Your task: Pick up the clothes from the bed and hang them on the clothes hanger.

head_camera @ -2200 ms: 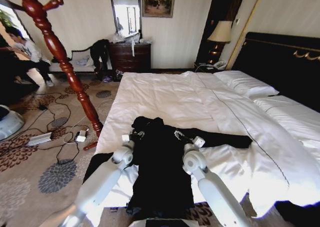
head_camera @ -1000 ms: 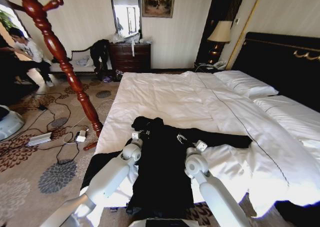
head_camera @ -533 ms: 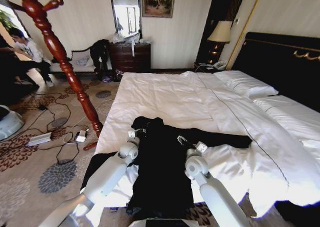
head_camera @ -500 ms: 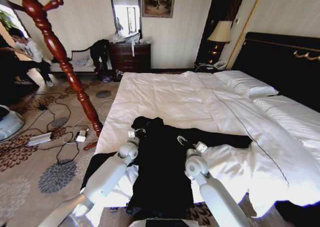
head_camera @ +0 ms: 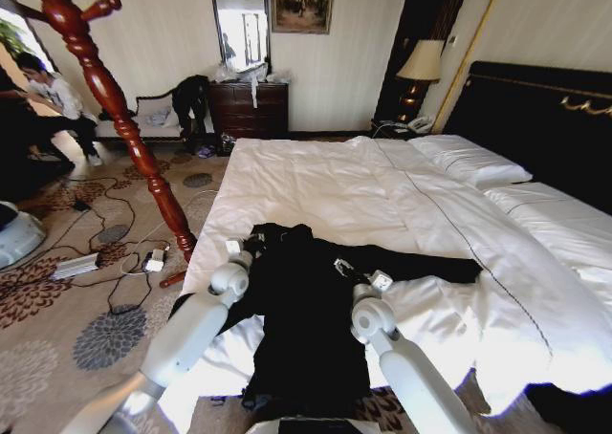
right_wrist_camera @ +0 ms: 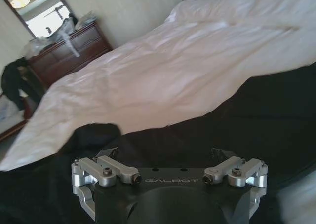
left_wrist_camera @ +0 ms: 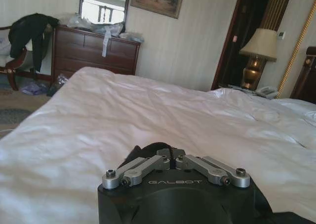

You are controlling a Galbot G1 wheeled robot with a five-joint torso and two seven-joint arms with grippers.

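I expect the black sleeve point(head_camera: 411, 263) to drag across the bed when I pull the clothes by the shoulder, because the sleeve lies stretched out with its end loose point(head_camera: 469, 270).
The clothes point(head_camera: 306, 329), a long black garment, lie flat at the foot of the bed point(head_camera: 316, 176), one sleeve stretched to the right. My left gripper point(head_camera: 239, 246) holds the garment's left collar edge raised above the bed. In the left wrist view it point(left_wrist_camera: 170, 154) is shut with a fold of the clothes point(left_wrist_camera: 148, 150) bunched at its tips. My right gripper point(head_camera: 342, 267) sits on the right shoulder area. Its jaws point(right_wrist_camera: 165, 152) stand wide open just above the clothes point(right_wrist_camera: 276, 105). The clothes hanger point(head_camera: 105, 90), a red-brown wooden stand, rises on the carpet left of the bed.
Cables and a power strip point(head_camera: 76, 265) lie on the carpet by the stand's base. A dark dresser point(head_camera: 249, 109) stands at the far wall, and a lamp point(head_camera: 421, 66) and black headboard point(head_camera: 545, 119) are on the right. A person point(head_camera: 48, 90) sits far left.
My left gripper has risen and moved slightly left, lifting the collar edge. The right gripper has stayed nearly still on the garment.
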